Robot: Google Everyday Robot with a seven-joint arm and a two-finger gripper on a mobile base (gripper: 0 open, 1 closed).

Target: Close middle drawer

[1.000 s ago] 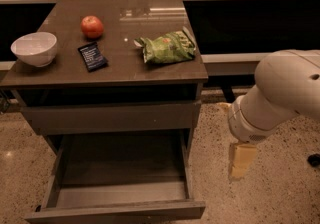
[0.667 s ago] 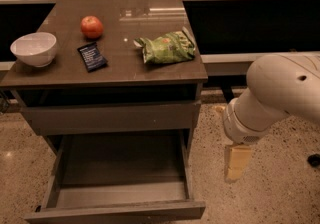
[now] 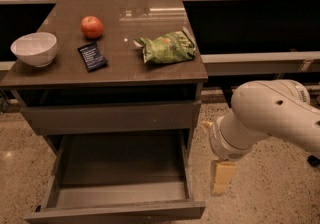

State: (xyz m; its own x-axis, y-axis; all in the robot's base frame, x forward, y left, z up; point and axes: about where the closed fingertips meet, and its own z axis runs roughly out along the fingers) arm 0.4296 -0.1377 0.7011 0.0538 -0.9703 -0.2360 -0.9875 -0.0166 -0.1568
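Note:
My gripper is about to push near the front corner of the middle drawer (image 3: pixel 116 213). The drawer will slide in square because the straight sides (image 3: pixel 185 168) run back into the cabinet.
The middle drawer (image 3: pixel 120 168) is pulled far out of the grey-brown cabinet. Its grey inner box is empty, and its flat front (image 3: pixel 115 212) lies at the bottom edge of the view. Above it a closed drawer front (image 3: pixel 110 117) sits under the countertop. My gripper (image 3: pixel 221 178) hangs from the white arm (image 3: pixel 270 113) and points down. It is just to the right of the open drawer's front right corner, apart from it and above the floor.
On the countertop (image 3: pixel 125 70) lie a white bowl (image 3: pixel 34 48), a red apple (image 3: pixel 92 27), a dark blue packet (image 3: pixel 92 56) and a green chip bag (image 3: pixel 166 47). Speckled floor (image 3: pixel 280 193) spreads to the right of the cabinet. A dark counter runs behind.
My arm and gripper have moved left and a little down, closer to the open drawer's right front corner. The drawer has not moved.

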